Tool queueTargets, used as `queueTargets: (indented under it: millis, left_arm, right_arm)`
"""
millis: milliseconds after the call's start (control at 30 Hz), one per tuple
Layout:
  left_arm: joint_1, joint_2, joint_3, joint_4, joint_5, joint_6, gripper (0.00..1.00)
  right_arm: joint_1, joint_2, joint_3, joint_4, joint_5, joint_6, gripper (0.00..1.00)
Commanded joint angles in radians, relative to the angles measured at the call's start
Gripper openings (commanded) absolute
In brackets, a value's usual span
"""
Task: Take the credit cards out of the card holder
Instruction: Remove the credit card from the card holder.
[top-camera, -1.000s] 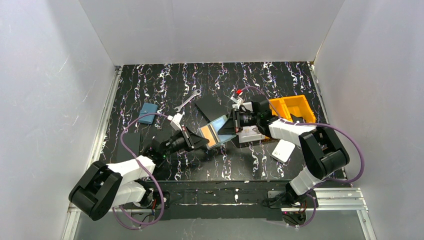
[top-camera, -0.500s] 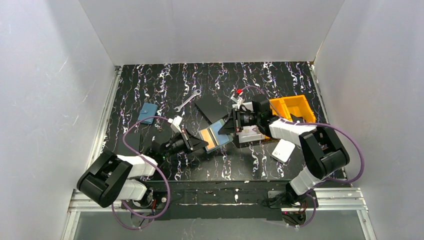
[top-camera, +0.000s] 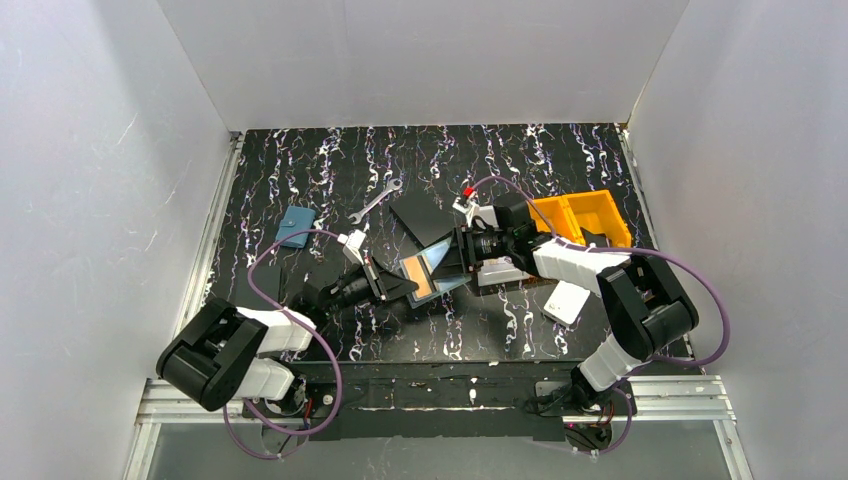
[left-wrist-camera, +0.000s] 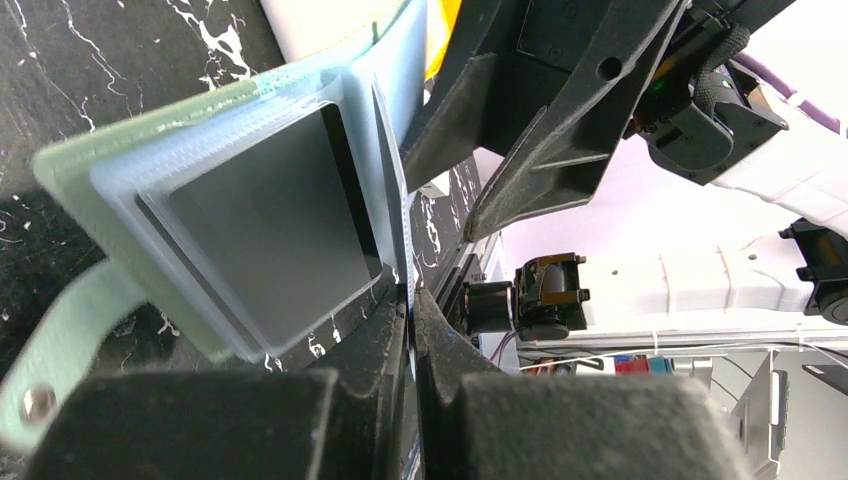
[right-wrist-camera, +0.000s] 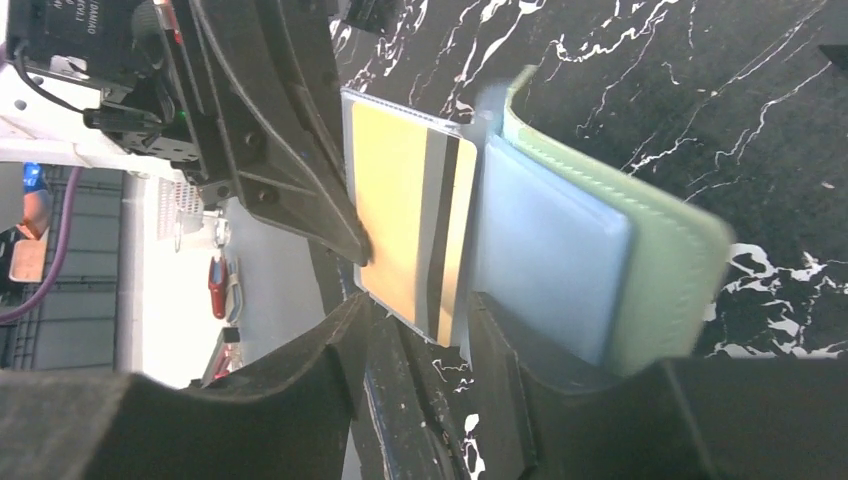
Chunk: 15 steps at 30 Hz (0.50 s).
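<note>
Next, my right gripper lines up its open fingers with the tan card's sleeve (right-wrist-camera: 410, 220), which slants across them, before it pinches the sleeve's lower edge (right-wrist-camera: 420, 331).
The card holder (top-camera: 437, 266) is held open above the table's middle, mint-green outside (right-wrist-camera: 660, 250) with light-blue inner panels (left-wrist-camera: 260, 200). My left gripper (left-wrist-camera: 411, 300) is shut on the thin edge of one inner flap. A tan credit card (right-wrist-camera: 400, 225) with a dark stripe sits in the clear sleeve; from above it shows as an orange patch (top-camera: 420, 279). My right gripper (right-wrist-camera: 420, 320) is open, its fingers (right-wrist-camera: 330, 350) standing either side of the tan card's lower edge without pinching it. From above, the right gripper (top-camera: 462, 256) meets the holder from the right.
Yellow bins (top-camera: 585, 215) stand at the right, a white box (top-camera: 567, 300) in front of them. A black square plate (top-camera: 420, 212) and a wrench (top-camera: 377, 200) lie behind the holder. A blue pouch (top-camera: 295, 226) lies at the left.
My right gripper has gone from shut to open at the holder's right flap. My right gripper shifted slightly left, while the holder and left gripper barely moved. The left gripper's hold has not changed.
</note>
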Motion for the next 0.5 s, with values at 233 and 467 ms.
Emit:
queueTargets:
  millis: [233, 467]
  left_arm:
    - [0.004, -0.038, 0.028, 0.16, 0.058, -0.025, 0.0]
    - [0.003, 0.005, 0.052, 0.235, 0.072, -0.062, 0.0]
  right_arm:
    - [-0.004, 0.0, 0.008, 0.124, -0.051, 0.076, 0.59]
    - [0.0, 0.016, 0.011, 0.247, -0.123, 0.203, 0.52]
